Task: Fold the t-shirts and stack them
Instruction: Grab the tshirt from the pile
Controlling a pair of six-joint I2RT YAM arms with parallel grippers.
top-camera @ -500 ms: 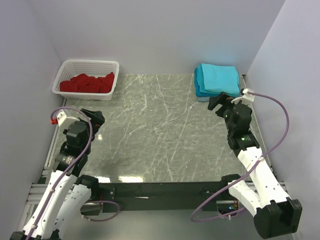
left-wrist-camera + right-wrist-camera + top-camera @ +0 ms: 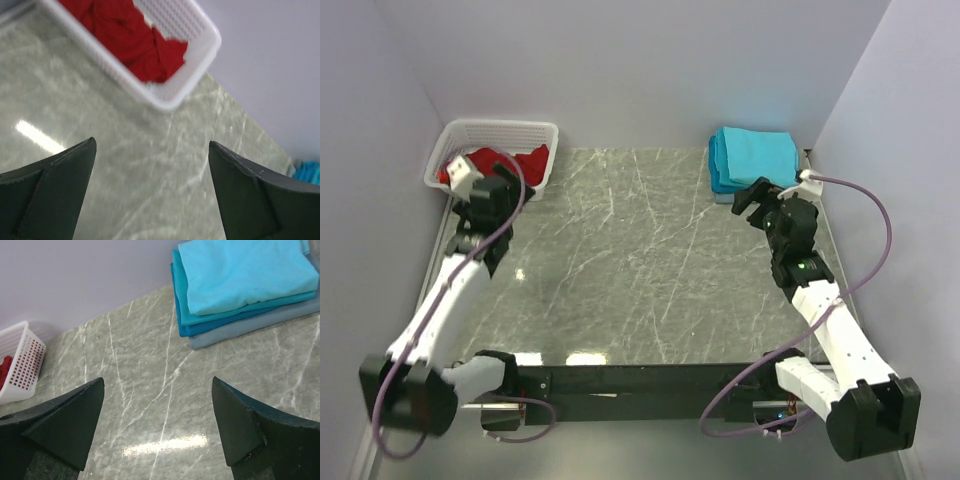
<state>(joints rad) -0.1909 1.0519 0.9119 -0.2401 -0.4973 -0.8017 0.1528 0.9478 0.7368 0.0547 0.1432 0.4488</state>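
Note:
The deep red t-shirt (image 2: 532, 165) is lying uncovered in the basket and the fingers of the robot's left gripper are open, so the robot should go on reaching in until they are on both sides of a fold (image 2: 485, 158).
A crumpled deep red t-shirt (image 2: 525, 160) lies in the white mesh basket (image 2: 500, 125) at the back left; it also shows in the left wrist view (image 2: 135, 40). Folded turquoise t-shirts (image 2: 752, 158) lie stacked at the back right, also in the right wrist view (image 2: 240, 275). My left gripper (image 2: 505, 188) is open and empty, right in front of the basket; its jaws (image 2: 151, 142) stand wide over bare table. My right gripper (image 2: 752, 200) is open and empty, just in front of the turquoise stack, jaws (image 2: 158, 379) wide over the table.
The grey marble table (image 2: 640, 270) is walled by pale panels on three sides. The basket rim (image 2: 170, 102) lies just beyond the left fingers. A grey folded layer (image 2: 250, 327) sits at the bottom of the turquoise stack.
My left arm has stretched forward from the near left to the basket's front. My right gripper has shifted slightly toward the stack.

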